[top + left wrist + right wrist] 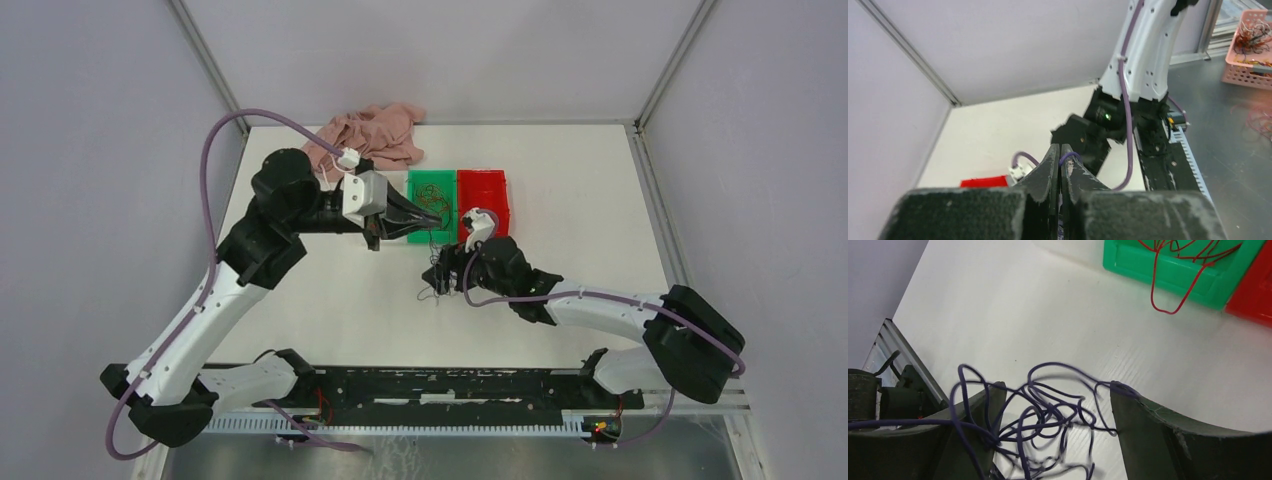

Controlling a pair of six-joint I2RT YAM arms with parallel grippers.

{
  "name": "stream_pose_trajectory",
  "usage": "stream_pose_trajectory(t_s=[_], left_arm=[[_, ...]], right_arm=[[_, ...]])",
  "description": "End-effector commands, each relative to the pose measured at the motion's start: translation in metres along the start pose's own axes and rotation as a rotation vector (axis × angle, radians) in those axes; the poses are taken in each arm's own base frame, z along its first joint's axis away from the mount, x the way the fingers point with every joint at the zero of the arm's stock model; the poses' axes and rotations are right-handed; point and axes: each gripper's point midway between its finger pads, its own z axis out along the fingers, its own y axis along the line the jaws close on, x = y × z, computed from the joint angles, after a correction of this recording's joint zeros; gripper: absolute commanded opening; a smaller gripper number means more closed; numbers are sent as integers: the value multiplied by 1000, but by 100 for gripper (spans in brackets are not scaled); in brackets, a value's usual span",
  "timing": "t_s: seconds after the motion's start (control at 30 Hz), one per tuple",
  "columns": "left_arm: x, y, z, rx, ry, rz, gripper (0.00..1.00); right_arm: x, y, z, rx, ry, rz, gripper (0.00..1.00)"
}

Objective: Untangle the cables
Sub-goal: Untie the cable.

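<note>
My left gripper should lift the purple cable loop (pixel 1070 154) and pull the tangle clear, because the tangle of purple cables (pixel 1048 412) loops over my right gripper's open fingers.
A tangle of thin purple cables (pixel 1048 415) hangs between the spread fingers of my right gripper (pixel 1055 390), looped over both fingertips, just above the white table. The right gripper (pixel 437 275) is open, in front of the green bin (pixel 416 186). My left gripper (pixel 437 216) is over the green bin and shut on a purple cable loop (pixel 1070 155) that shows at its fingertips (pixel 1052 155). A thin strand (pixel 431 243) runs down from it toward the right gripper. Red cables (pixel 1178 270) lie in the green bin (pixel 1128 265), with one loop hanging over its rim.
A red bin (pixel 484 188) stands right of the green one and also shows in the right wrist view (pixel 1255 295). A pink garment (pixel 372 134) lies at the table's back. A pink basket (pixel 1248 55) of wires sits off the table, beyond the arm bases.
</note>
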Motion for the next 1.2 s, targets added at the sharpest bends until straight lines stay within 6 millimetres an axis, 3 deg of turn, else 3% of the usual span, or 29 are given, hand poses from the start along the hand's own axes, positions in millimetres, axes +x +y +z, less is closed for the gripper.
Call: stream_pose_trajectory(t_s=[0.0, 0.2, 0.63, 0.87, 1.03, 1.17], left_arm=[[-76, 2, -11, -24, -130, 124, 3], [-122, 16, -23, -109, -168, 257, 3], [-174, 47, -44, -304, -208, 455, 3], [-242, 74, -79, -561, -329, 649, 3], [-245, 78, -83, -585, -304, 678, 3], [-221, 81, -78, -577, -239, 654, 3]], right_arm=[[0, -7, 4, 16, -47, 42, 82], [22, -23, 7, 54, -5, 79, 80], [41, -41, 3, 114, 34, 91, 71], [59, -51, 3, 130, 55, 119, 56], [62, -52, 1, 132, 59, 126, 53], [36, -34, -6, 79, 7, 107, 61]])
